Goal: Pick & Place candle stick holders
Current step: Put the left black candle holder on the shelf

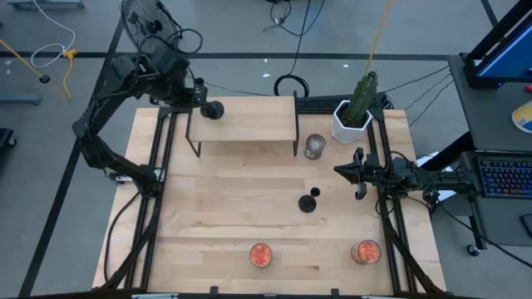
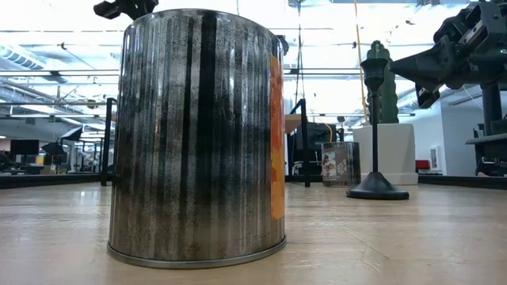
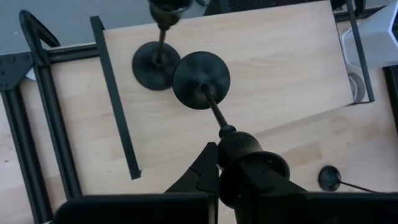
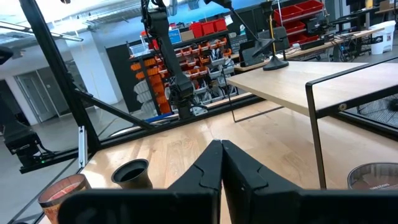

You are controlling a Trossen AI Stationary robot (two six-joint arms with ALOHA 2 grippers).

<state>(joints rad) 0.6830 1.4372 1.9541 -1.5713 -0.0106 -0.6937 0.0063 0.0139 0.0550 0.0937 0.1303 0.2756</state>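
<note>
The held holder's base is crowding the standing holder's base [image 3: 153,68]. My left gripper should therefore move the held holder to the shelf's near edge [image 1: 205,129] before it lowers it.
Three black candle stick holders show. One [image 3: 155,62] stands on its disc base at the left end of the raised wooden shelf [image 1: 249,124]. My left gripper [image 1: 202,101] is over that end, shut on a second holder [image 3: 211,106], whose base [image 3: 201,79] is right beside the first one's. The third holder [image 1: 309,201] stands on the table's middle and also shows in the low view [image 2: 374,127]. My right gripper [image 1: 342,170] is shut and empty, right of and a little beyond the third holder, above the table. My left gripper holds the second holder by its cup top [image 3: 252,169], pinched between the two fingers. The fingers come from above, pointing down. The stem hangs below the fingers with the disc base lowest over the shelf; whether the base touches the shelf I cannot tell.
A silvery glass jar [image 1: 314,147] stands by the shelf's right leg. Two orange-filled jars [image 1: 261,255] [image 1: 366,252] stand near the near edge. A cactus in a white pot [image 1: 353,116] is at the far right. Black rails [image 1: 158,191] run along both table sides.
</note>
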